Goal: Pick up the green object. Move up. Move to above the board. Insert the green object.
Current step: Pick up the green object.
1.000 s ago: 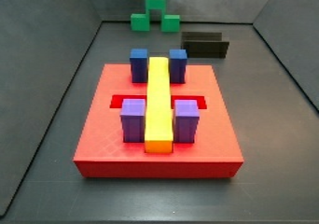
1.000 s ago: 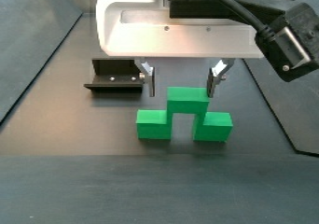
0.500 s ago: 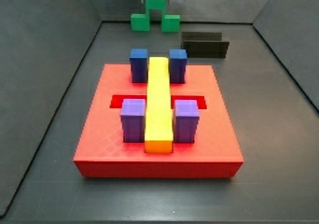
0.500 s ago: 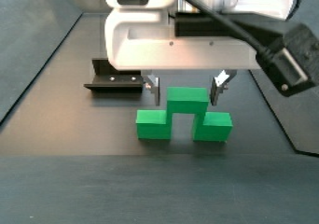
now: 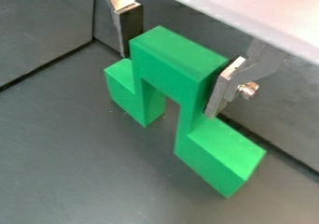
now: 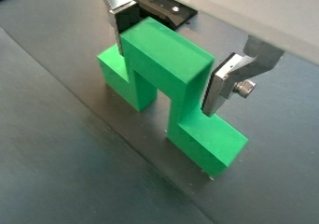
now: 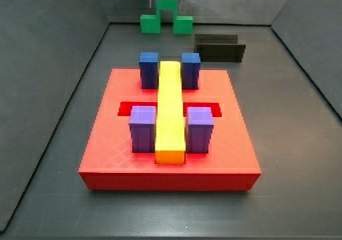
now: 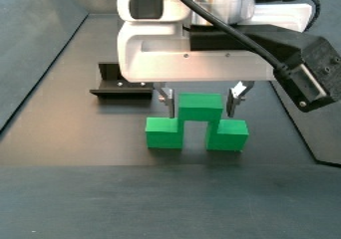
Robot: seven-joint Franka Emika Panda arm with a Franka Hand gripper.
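My gripper will insert the green object (image 7: 167,3), and the object will straddle the yellow bar, because an open gap (image 5: 173,111) shows under the raised middle block.
The green object (image 8: 200,112) stands on the dark floor, its raised middle block between two lower side blocks; it shows in both wrist views (image 5: 174,69) (image 6: 169,64) and at the far end in a side view (image 7: 167,24). My gripper (image 8: 201,105) is lowered over it, with the silver fingers (image 5: 228,82) on either side of the raised middle block. The jaws stand open with small gaps to the block. The gripper also shows in both wrist views (image 5: 174,52) (image 6: 173,55). The board (image 7: 107,154) is a red slab nearer the camera, carrying a yellow bar (image 7: 170,109).
Two blue blocks (image 7: 150,68) and two purple blocks (image 7: 142,129) sit on the board beside the bar. The dark fixture (image 8: 123,84) stands on the floor just behind the green object, and also shows in a side view (image 7: 221,49). Grey walls enclose the floor.
The gripper has come down, so its fingers now straddle the green object's middle block instead of hovering above it. The green object has not moved.
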